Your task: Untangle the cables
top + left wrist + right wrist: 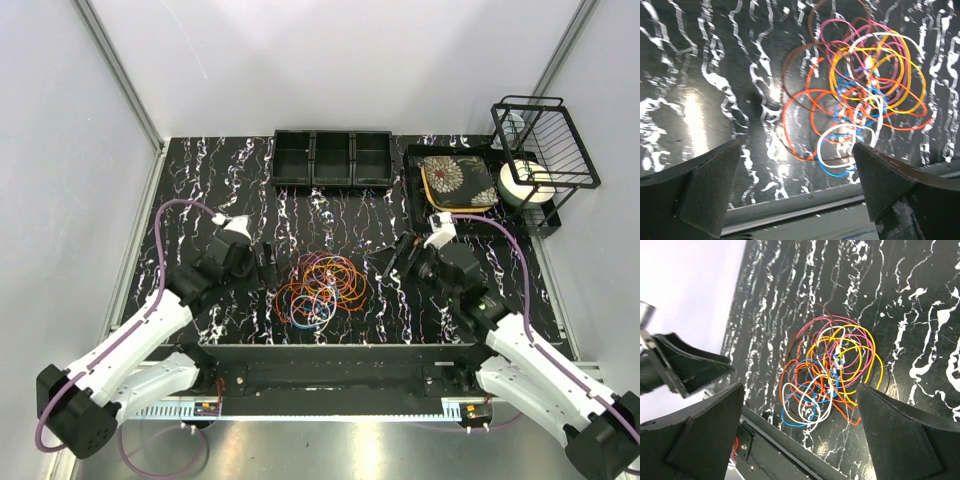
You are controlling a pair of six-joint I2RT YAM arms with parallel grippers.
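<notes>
The white loop is on top at the cable pile's front. I should keep moving my left gripper, fingers open, toward the white loop's front bend and close there.
The cables lie in one tangled pile of orange, yellow, pink, blue, white and brown loops on the black marbled table, near its front edge. The pile also shows in the left wrist view and the right wrist view. My left gripper is open and empty, just left of the pile and apart from it; its jaws stand wide. My right gripper is open and empty, just right of the pile, jaws wide. My left gripper's fingers show in the right wrist view.
A black three-compartment tray stands at the back centre. A black tray with a flower-patterned plate stands at the back right, next to a wire rack and a white round object. A metal rail runs along the front edge.
</notes>
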